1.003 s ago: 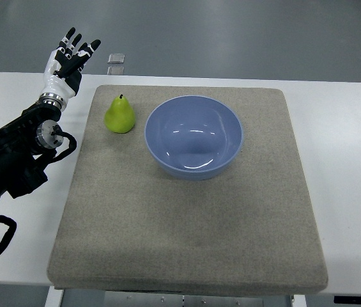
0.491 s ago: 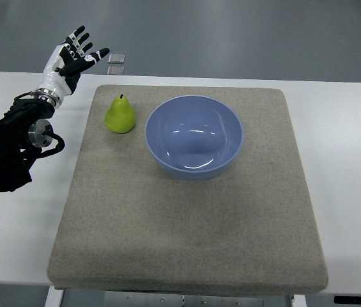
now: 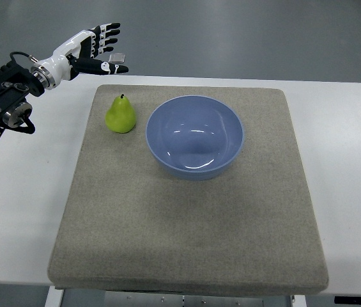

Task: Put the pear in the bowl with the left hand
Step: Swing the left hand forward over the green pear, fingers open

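The robot's left gripper hovers beyond the table's far edge (image 3: 142, 78) with its fingers fanned, so it should come back and turn to straddle the pear (image 3: 121, 116).
A green pear (image 3: 121, 116) stands upright on the grey mat (image 3: 186, 224), just left of the blue bowl (image 3: 194, 137), which holds nothing. My left hand (image 3: 100, 48) hovers beyond the table's far edge, up and left of the pear, with its white and black fingers (image 3: 108, 30) spread and nothing held. Its black arm (image 3: 1, 102) comes in from the upper left edge. The right arm does not show.
The mat lies on a white table (image 3: 353, 160). A small square object (image 3: 118, 57) lies on the floor beyond the far table edge, close to my left hand.
My left arm has swung away and to the right; the hand now points rightward above the far table edge. Pear and bowl have not moved.
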Controlling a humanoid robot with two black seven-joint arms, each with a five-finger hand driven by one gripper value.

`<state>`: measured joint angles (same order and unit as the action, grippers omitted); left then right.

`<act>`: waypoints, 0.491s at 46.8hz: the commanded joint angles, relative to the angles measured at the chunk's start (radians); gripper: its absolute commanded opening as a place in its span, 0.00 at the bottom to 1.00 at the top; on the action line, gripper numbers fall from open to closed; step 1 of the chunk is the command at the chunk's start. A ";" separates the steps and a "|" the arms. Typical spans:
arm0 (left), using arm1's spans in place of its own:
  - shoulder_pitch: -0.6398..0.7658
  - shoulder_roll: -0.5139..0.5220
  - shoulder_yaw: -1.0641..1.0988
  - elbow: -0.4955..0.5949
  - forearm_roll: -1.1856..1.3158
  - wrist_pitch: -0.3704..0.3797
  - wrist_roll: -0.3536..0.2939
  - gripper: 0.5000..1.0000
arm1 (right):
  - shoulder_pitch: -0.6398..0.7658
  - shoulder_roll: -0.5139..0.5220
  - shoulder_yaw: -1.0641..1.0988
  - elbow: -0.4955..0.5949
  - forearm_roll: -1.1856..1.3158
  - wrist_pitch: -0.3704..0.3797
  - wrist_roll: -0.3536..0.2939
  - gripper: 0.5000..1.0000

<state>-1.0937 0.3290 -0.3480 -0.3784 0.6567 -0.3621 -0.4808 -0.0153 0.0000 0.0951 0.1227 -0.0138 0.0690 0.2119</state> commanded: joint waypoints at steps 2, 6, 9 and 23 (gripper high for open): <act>-0.035 0.033 0.001 -0.040 0.119 -0.015 -0.001 0.99 | 0.000 0.000 0.000 0.000 0.000 0.000 0.000 0.85; -0.057 0.082 0.030 -0.102 0.194 -0.018 -0.001 0.99 | 0.000 0.000 0.000 0.000 0.000 0.000 0.000 0.85; -0.077 0.110 0.072 -0.143 0.236 -0.018 -0.001 0.99 | 0.000 0.000 0.000 0.000 0.000 0.000 0.000 0.85; -0.179 0.160 0.253 -0.217 0.455 -0.015 -0.074 0.99 | 0.000 0.000 0.000 0.000 0.000 0.000 0.000 0.85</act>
<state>-1.2530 0.4829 -0.1200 -0.5915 1.0637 -0.3774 -0.5275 -0.0154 0.0000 0.0951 0.1227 -0.0138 0.0690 0.2119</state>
